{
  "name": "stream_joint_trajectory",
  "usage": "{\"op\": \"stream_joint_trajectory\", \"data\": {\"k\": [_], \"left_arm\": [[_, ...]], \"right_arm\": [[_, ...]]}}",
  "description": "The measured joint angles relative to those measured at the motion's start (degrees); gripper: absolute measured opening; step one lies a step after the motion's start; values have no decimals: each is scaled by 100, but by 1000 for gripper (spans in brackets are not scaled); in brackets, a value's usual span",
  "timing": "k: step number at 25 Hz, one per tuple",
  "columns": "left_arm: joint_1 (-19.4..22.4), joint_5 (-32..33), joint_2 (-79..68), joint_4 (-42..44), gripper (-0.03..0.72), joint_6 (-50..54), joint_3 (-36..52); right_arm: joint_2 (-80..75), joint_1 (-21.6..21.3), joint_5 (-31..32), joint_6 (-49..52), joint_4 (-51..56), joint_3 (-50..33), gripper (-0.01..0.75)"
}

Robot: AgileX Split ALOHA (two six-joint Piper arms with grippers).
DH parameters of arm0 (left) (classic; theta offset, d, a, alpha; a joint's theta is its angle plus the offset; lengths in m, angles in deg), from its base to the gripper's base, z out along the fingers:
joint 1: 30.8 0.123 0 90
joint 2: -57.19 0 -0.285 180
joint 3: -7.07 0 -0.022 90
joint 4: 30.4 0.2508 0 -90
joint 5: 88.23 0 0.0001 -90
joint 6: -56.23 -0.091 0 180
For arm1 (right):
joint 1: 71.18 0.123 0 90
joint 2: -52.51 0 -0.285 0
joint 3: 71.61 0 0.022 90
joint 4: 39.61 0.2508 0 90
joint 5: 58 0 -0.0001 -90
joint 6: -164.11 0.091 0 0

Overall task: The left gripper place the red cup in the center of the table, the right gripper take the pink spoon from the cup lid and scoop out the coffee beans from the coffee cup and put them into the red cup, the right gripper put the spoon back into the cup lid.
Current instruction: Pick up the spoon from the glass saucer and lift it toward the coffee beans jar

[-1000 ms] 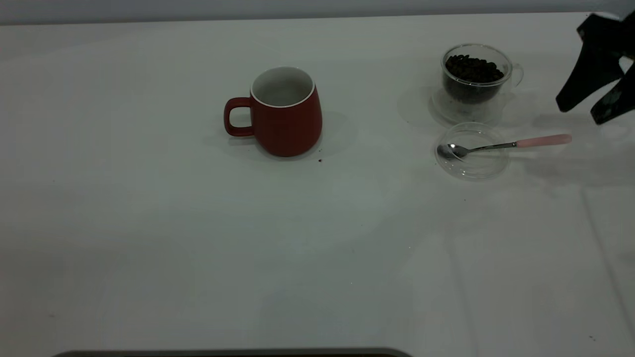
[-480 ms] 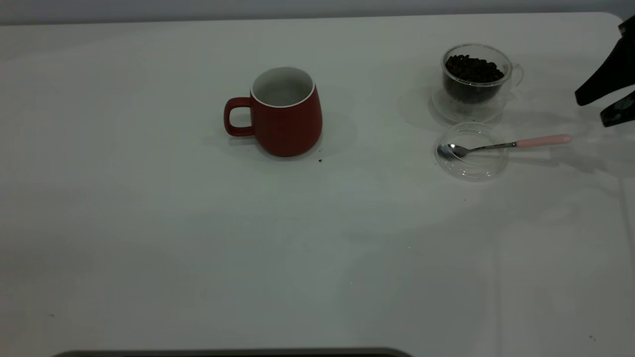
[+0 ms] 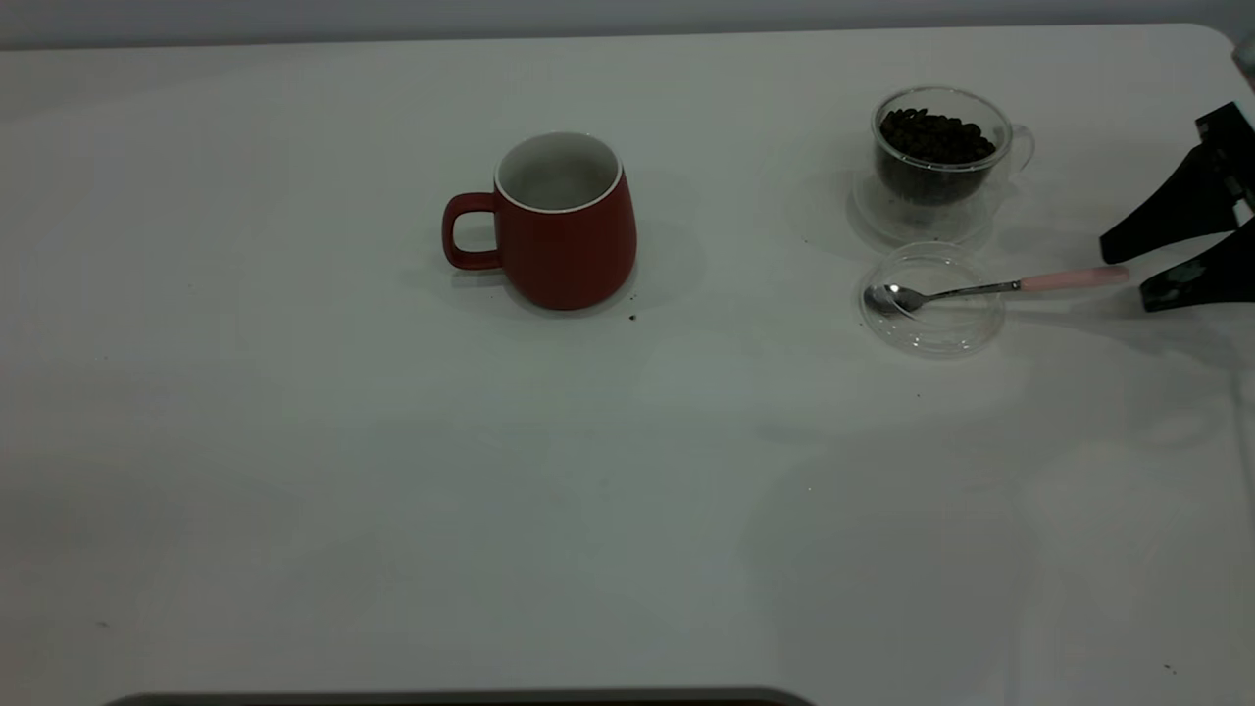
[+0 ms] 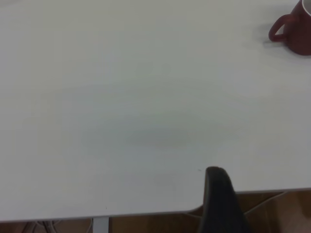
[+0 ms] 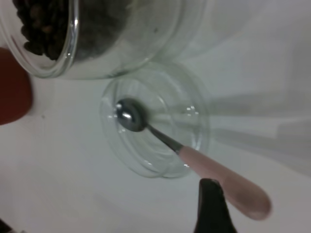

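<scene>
The pink handle (image 3: 1077,277) sticks out past the glass saucer toward the open fingers, so my right gripper keeps going forward and closes near the metal neck (image 3: 1014,286).
The red cup (image 3: 564,221) stands upright and empty near the table's middle, handle to the left; it also shows in the left wrist view (image 4: 294,29). The pink-handled spoon (image 3: 1069,279) lies with its bowl in the clear glass saucer (image 3: 931,299). The glass coffee cup (image 3: 939,157) full of beans stands just behind the saucer with the spoon. My right gripper (image 3: 1125,280) is open at the far right, low, with its fingertips either side of the pink handle's end. In the right wrist view one finger (image 5: 211,208) sits beside the handle (image 5: 228,182). My left gripper's finger (image 4: 218,199) hovers over the table's edge, far from the cup.
A few loose crumbs lie by the red cup's base (image 3: 632,317). The white table (image 3: 392,471) stretches bare across the left and front. A dark edge runs along the front (image 3: 461,698).
The right gripper has drawn back to the right, then come down and forward to the spoon's pink handle end. The cup, saucer and spoon have not moved.
</scene>
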Motion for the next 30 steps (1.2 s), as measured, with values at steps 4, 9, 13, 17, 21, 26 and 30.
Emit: {"op": "stream_joint_trajectory", "data": {"k": [4,9,13,17,21,26,30], "left_arm": [[0,0,0,0,505,-6,0],[0,0,0,0,505,-6,0],[0,0,0,0,505,-6,0],[0,0,0,0,505,-6,0],[0,0,0,0,505,-6,0],[0,0,0,0,505,-6,0],[0,0,0,0,505,-6,0]], "right_arm": [[-130,0,196,-291,441,0,533],[-302,0,350,-375,618,0,533],[-439,30,369,-432,649,0,533],[-445,142,387,-508,710,0,533],[-445,221,393,-549,839,0,533],[-445,226,393,-580,840,0,520],[-445,226,397,-584,810,0,417]]}}
